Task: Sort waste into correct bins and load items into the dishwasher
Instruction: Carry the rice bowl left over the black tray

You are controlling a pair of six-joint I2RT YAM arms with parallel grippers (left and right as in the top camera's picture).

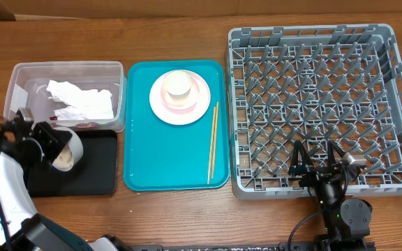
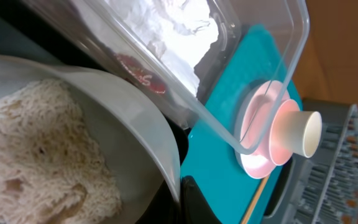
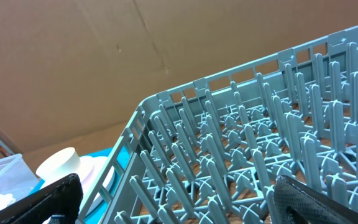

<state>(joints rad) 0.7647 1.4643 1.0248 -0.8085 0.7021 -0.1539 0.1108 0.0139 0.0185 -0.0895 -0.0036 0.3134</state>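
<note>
The bowl (image 2: 42,149) has rice in it at this tilt, so the robot's left gripper should first turn the bowl's opening down over the black tray (image 1: 93,171) and then carry the bowl away.
My left gripper (image 1: 50,152) is shut on the rim of a pale bowl (image 1: 70,145), held tipped on its side over the shallow black tray (image 1: 98,174). In the left wrist view whitish rice (image 2: 36,149) fills the bowl (image 2: 135,130), and my left gripper (image 2: 182,194) pinches its edge. The clear tub (image 1: 19,75) behind holds crumpled white tissue (image 1: 82,101) and a red wrapper (image 2: 142,71). A pink plate (image 1: 160,104) with a cream cup (image 1: 179,84) and the chopsticks (image 1: 213,143) lie on the teal tray (image 1: 139,160). My right gripper (image 1: 318,164) hangs open over the grey dish rack (image 1: 313,38), holding nothing.
The right wrist view looks across the rack's upright pegs (image 3: 241,155), with the cup (image 3: 58,165) and plate (image 3: 95,177) beyond its left wall. Bare wooden tabletop (image 1: 173,38) runs along the far side. Cables lie near the front edge by the right arm.
</note>
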